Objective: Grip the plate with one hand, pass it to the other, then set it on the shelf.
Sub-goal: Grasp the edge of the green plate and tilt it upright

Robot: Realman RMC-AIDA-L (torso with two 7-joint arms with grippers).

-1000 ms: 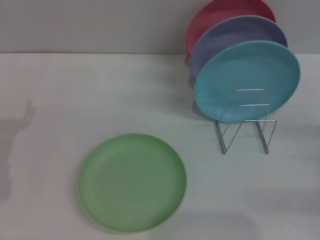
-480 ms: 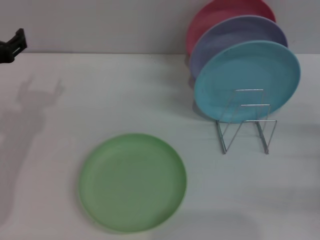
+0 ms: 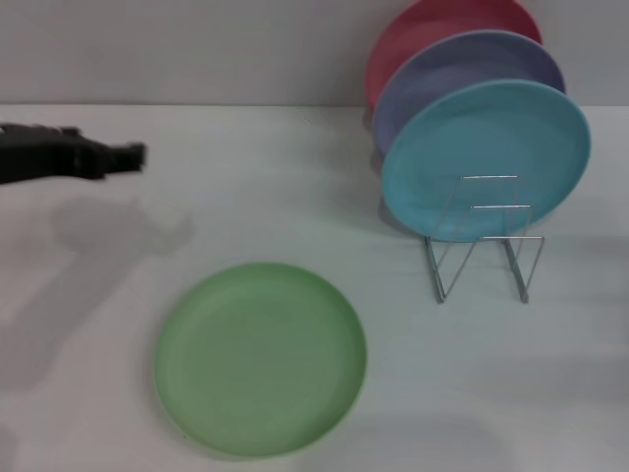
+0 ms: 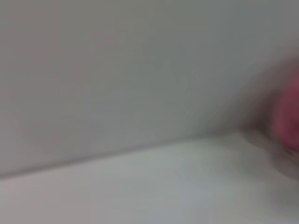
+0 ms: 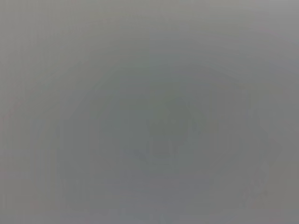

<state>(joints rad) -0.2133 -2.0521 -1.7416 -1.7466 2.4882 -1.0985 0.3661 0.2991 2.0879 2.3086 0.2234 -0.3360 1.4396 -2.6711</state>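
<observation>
My left gripper has the white table point(image 3: 162, 261) open from it to the light green plate, so I should keep moving until my fingers close on the plate's nearest edge point(image 3: 161, 339).
The light green plate point(image 3: 260, 358) lies flat on the white table point(image 3: 246, 187), front left of centre. My left gripper point(image 3: 126, 157) is black and reaches in from the left edge, above the table and well back-left of the plate, apart from it. The silver wire rack point(image 3: 484, 239) stands at the right, its two front loops bare. My right gripper is out of view; the right wrist view shows only plain grey.
Three plates stand upright in the rack's back slots: turquoise point(image 3: 486, 157) in front, lavender point(image 3: 462, 74) behind it, red point(image 3: 432, 25) at the back. The red plate point(image 4: 287, 121) shows at the edge of the left wrist view. A grey wall runs behind the table.
My left gripper came in from the far left edge, moving right and lower over the table toward the green plate. Its shadow moved with it. The plates and rack have not moved.
</observation>
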